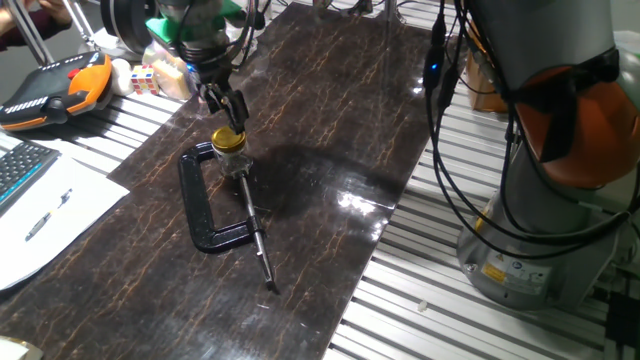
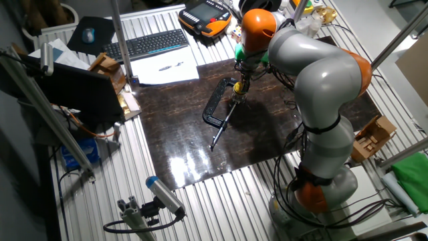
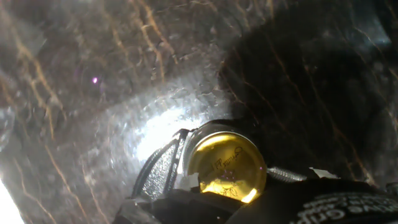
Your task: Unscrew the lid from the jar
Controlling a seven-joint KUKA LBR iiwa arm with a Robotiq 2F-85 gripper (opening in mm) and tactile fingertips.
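Observation:
The black C-clamp (image 1: 196, 205) grips the jar under its lid, so the jar will stay in place and the lid (image 1: 228, 138) will turn when I twist it.
A small clear glass jar (image 1: 232, 160) stands on the dark board, clamped in a black C-clamp (image 1: 207, 205). Its gold-yellow lid (image 1: 229, 139) sits on top. My gripper (image 1: 226, 106) hangs just above the lid with its two fingers apart and nothing between them. In the hand view the lid (image 3: 226, 165) shows from above at lower centre, with black clamp parts (image 3: 158, 171) beside it and my gripper and its fingers below it. In the other fixed view the gripper (image 2: 241, 82) hovers over the lid (image 2: 239, 88) and the clamp (image 2: 215, 110).
The clamp's long screw handle (image 1: 260, 250) points toward the board's near edge. An orange teach pendant (image 1: 55, 85), a keyboard (image 1: 20, 165), paper (image 1: 50, 215) and small boxes (image 1: 150, 78) lie to the left. The arm's base (image 1: 540, 200) stands on the right.

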